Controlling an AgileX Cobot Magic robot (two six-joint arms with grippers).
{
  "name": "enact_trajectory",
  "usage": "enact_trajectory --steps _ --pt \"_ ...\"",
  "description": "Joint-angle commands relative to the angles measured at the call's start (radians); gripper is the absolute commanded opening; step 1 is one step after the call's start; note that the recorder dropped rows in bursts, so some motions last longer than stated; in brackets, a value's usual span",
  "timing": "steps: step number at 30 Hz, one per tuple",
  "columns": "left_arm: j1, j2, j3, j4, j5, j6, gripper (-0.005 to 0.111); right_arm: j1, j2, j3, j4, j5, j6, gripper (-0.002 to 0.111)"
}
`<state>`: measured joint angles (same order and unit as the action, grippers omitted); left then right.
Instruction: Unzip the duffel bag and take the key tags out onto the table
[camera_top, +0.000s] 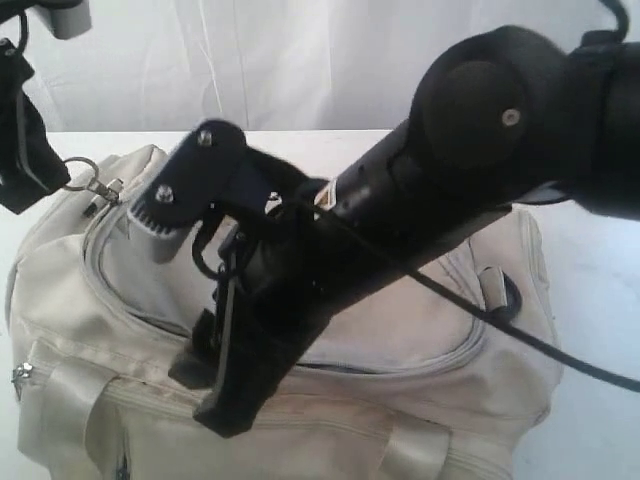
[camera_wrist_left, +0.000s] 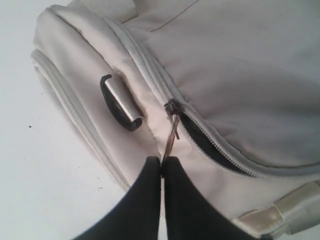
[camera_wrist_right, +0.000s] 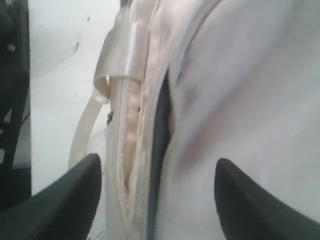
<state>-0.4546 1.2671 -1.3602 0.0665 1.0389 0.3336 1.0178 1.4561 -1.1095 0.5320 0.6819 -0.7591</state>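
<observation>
The end of the bag is loose next to the zipper's slider (camera_top: 104, 193), so my right gripper needs to hold the bag's open edge (camera_top: 113, 300) there while my left gripper pulls the slider around the bend.
The cream duffel bag (camera_top: 400, 340) lies on the white table (camera_top: 600, 300). At its left end my left gripper (camera_top: 55, 180) is shut on the metal zipper pull (camera_wrist_left: 171, 137), pinched flat between both fingertips. From the slider, the grey zipper (camera_wrist_left: 210, 147) stands partly undone, with dark lining showing in the gap. My right gripper (camera_top: 210, 395) reaches across the bag's front side, its fingers (camera_wrist_right: 75, 190) spread wide over the open zipper slit (camera_wrist_right: 160, 130), holding nothing. The key tags are out of view.
A black D-ring (camera_wrist_left: 120, 102) sits on the bag's end beside the slider. A satin webbing strap (camera_wrist_right: 125, 55) hangs down the bag's side toward the table (camera_wrist_right: 60, 75). My right arm (camera_top: 450, 190) crosses above most of the bag.
</observation>
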Motion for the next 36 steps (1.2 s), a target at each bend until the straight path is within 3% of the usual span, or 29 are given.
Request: enact_trajectory --steps 1,8,14,24,27,32,36 --pt "0.006 -0.064 -0.010 -0.033 0.023 0.001 0.000 0.030 -0.050 -0.033 0.027 -0.137 0.001 0.062" --pt "0.006 -0.095 -0.010 -0.067 0.030 0.005 0.000 0.154 0.045 -0.095 0.020 -0.336 -0.003 0.062" --pt "0.006 -0.099 -0.010 -0.067 0.035 0.007 0.000 0.185 0.176 -0.129 0.007 -0.458 0.012 0.051" --pt "0.006 -0.099 -0.010 -0.067 0.040 0.007 0.000 0.185 0.147 -0.127 -0.005 -0.370 0.096 0.050" --pt "0.006 -0.099 -0.010 -0.067 0.040 0.007 0.000 0.185 0.110 -0.127 -0.101 -0.354 0.206 0.050" --pt "0.006 -0.099 -0.010 -0.067 0.040 0.011 0.000 0.185 0.094 -0.127 -0.488 -0.295 0.586 0.050" --pt "0.006 -0.099 -0.010 -0.067 0.040 0.011 0.000 0.198 0.119 -0.127 -0.540 -0.278 0.648 0.050"
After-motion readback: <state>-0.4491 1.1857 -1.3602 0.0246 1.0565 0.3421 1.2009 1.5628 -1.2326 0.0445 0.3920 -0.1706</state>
